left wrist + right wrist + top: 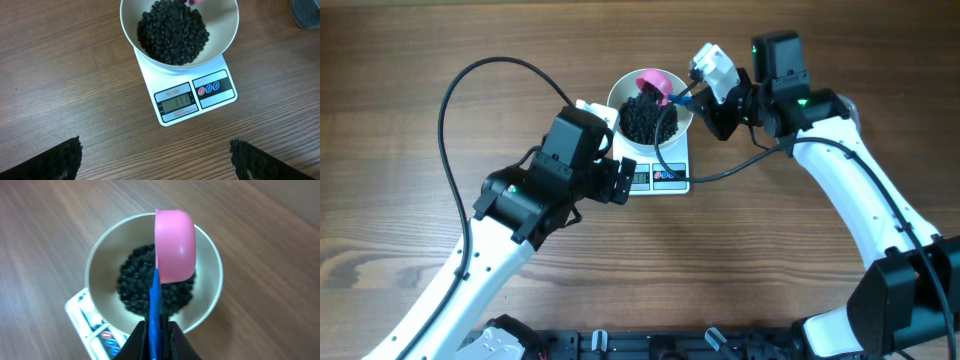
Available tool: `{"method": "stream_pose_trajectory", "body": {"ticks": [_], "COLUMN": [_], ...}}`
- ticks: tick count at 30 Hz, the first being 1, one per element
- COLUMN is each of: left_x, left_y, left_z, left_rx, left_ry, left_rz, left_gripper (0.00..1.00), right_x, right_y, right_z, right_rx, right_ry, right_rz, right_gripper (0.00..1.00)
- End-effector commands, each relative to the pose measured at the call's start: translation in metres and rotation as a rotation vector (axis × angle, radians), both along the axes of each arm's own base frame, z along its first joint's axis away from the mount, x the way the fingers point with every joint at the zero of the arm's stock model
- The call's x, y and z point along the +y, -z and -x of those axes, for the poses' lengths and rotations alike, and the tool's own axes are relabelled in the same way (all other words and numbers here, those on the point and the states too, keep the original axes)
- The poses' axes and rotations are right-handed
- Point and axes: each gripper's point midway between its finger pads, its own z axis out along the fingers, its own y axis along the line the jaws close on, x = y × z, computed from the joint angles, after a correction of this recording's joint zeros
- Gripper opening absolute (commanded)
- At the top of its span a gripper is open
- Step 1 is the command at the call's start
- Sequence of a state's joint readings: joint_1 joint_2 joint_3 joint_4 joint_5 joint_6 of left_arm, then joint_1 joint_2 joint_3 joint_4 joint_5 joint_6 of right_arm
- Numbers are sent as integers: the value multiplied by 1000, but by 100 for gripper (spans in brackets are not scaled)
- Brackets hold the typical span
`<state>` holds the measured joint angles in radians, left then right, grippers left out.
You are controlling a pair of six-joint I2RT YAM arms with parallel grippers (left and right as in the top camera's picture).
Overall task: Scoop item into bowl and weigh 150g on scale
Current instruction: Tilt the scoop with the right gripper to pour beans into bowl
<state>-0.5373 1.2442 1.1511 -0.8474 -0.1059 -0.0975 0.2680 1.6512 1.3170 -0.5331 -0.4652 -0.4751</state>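
Note:
Next, I get more black pellets from the clear tub with my right gripper, because the scale's display shows less than 150g with the pink scoop tipped over the bowl.
The white bowl stands on the white scale at mid-table and holds a dark pile of the black pellets. My right gripper is shut on the blue handle of a pink scoop, which is tipped over the bowl's far side above the pellets. What the scoop holds is hidden. My left gripper is open and empty over bare wood just in front of the scale. The display shows digits that look like 111.
Black cables loop over the wooden table to the left and run past the scale's right side. A dark object sits at the top right corner of the left wrist view.

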Motion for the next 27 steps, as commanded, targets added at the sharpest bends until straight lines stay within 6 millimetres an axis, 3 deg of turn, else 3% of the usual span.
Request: {"method": "stream_pose_trajectory", "body": {"ticks": [1,9,21,27], "left_x": [-1,0,0,0], "left_y": [2,2,2,2], "left_z": [0,0,0,0], "left_rx": [5,5,6,5], "left_ry": [15,14,14,14], "left_rz": [-3,-3,-3,-3], "left_gripper": [100,100,100,100], "right_x": [-12,0,30,16], "right_y": [6,-7,-4,5], "right_z": [-13,-23,-5,-11], "right_rx": [-59,-139,-163,-213], "right_ry": [27,16,-102,-76], "right_rz": [98,73,107,269], "right_gripper": [4,4,4,4]}}
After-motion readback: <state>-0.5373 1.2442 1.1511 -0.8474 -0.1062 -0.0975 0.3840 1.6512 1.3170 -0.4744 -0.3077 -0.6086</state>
